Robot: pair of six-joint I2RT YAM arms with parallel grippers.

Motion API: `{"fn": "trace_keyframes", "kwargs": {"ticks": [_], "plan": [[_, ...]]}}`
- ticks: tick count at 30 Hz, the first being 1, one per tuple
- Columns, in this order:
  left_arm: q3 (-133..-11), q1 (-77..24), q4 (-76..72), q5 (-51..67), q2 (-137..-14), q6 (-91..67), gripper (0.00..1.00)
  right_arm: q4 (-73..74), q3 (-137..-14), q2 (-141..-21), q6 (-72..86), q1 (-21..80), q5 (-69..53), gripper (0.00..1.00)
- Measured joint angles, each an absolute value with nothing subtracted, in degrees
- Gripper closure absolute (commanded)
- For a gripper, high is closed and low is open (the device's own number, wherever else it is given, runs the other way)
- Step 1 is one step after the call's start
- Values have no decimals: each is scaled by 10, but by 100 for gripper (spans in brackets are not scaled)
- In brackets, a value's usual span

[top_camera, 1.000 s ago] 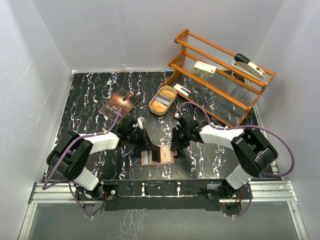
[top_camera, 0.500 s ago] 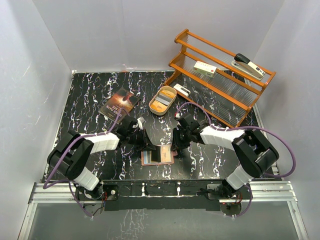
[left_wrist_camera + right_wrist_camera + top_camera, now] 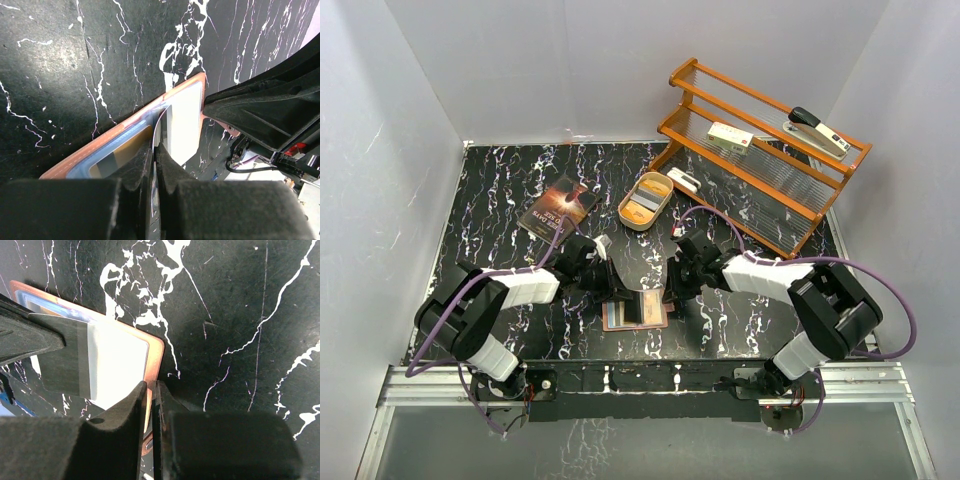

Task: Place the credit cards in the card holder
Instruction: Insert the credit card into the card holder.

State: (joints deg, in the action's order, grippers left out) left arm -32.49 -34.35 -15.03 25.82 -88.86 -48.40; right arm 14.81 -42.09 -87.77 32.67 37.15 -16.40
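Observation:
The card holder's edge, past its snap tab, has my right gripper's fingers pressing on it, so I should open them and pinch the snap tab to hold it steady.
The reddish-brown card holder lies open near the table's front edge. It also shows in the left wrist view and the right wrist view. A bluish card and a gold-orange card sit in its left half. My left gripper is shut on a thin black card, held on edge over the holder's pale right half. My right gripper is shut on the holder's right rim by the snap tab.
A tan oval tin holding more cards sits behind the grippers. A dark book lies at the back left. An orange wooden rack at the back right carries a white box and a stapler.
Almost nothing. Both grippers keep their grips and places; the right arm has shifted very slightly to the right.

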Motion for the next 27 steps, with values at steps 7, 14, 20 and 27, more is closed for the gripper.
{"fn": "trace_keyframes", "kwargs": {"ticks": [7,14,20,27], "plan": [[-315,-349,-172,252,-889,-491,85,145,-414,-872,334,372,-164,92],[-329,-357,-142,224,-873,-493,56,150,-413,-849,342,374,-162,90],[-342,-357,-100,202,-848,-484,41,158,-414,-819,346,374,-158,90],[-358,-357,-47,181,-833,-475,39,165,-414,-805,349,374,-158,89]]}}
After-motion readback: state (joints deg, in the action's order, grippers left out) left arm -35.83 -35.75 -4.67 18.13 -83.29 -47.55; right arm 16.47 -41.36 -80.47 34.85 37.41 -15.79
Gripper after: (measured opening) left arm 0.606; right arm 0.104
